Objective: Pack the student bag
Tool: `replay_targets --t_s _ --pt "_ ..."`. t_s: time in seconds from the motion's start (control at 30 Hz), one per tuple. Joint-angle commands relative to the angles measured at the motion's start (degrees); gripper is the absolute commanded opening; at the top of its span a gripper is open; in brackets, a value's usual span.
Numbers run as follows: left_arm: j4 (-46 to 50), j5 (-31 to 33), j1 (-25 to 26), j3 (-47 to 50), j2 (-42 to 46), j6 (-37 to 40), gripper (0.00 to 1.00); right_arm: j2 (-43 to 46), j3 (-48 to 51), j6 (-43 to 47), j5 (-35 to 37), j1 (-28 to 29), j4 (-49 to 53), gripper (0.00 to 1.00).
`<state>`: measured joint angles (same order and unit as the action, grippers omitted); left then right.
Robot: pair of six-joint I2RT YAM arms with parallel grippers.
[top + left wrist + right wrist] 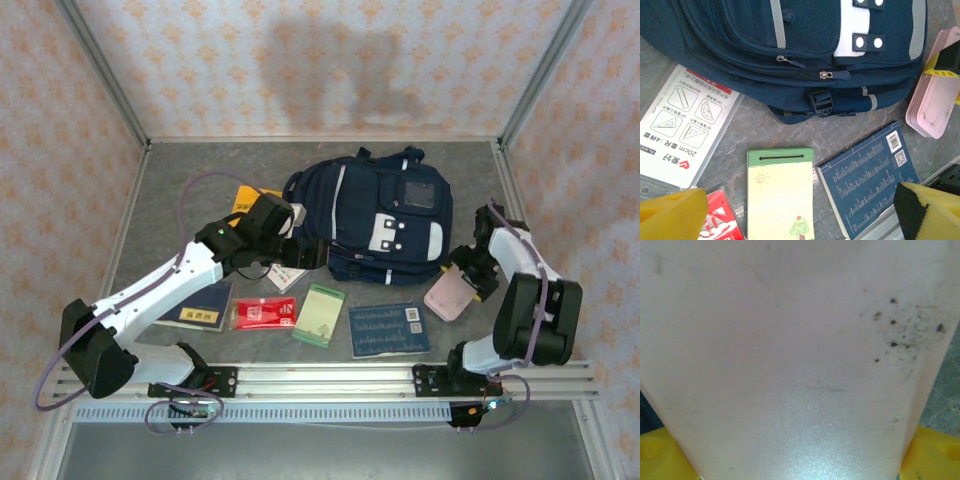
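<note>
I should keep my left gripper's fingers open until that end (926,122) comes inside them, as the pink case's near end (443,308) is free of my right gripper.
The student bag (370,215), dark navy with grey stripes and a white front patch, lies flat mid-table, its zips and buckle close in the left wrist view (740,35). My left gripper (300,250) hovers at the bag's near-left corner. It is open, with yellow fingertips wide apart over a green notepad (800,215) and nothing between them. A pink case (450,295) lies right of the bag (935,100). My right gripper (470,275) straddles the case's far end, and both yellow fingertips sit against the sides of the pink case (790,340).
Near the front lie a green notepad (320,314), a navy booklet (388,330), a red packet (263,314) and a dark book (195,308). A ruler-set pack (680,125) sits left of the bag, a yellow book (245,200) behind. A metal rail (330,378) edges the front.
</note>
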<state>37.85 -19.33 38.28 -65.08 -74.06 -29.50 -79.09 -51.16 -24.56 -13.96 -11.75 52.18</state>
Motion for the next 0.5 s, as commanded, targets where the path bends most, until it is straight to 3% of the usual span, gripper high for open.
replay_targets --t_s 0.0,0.23,0.47 --pt "0.12 -0.53 0.62 -0.43 1.71 -2.64 0.97 6.11 -0.35 -4.55 0.47 0.42 3.80 0.81" --pt "-0.17 -1.23 1.87 -2.45 2.25 -4.24 1.00 16.90 -1.78 -17.48 -4.67 6.48 3.07 0.77" --pt "-6.57 -0.13 3.17 -1.60 3.92 -5.48 1.00 18.49 -6.99 -31.15 -10.83 13.08 -0.54 0.75"
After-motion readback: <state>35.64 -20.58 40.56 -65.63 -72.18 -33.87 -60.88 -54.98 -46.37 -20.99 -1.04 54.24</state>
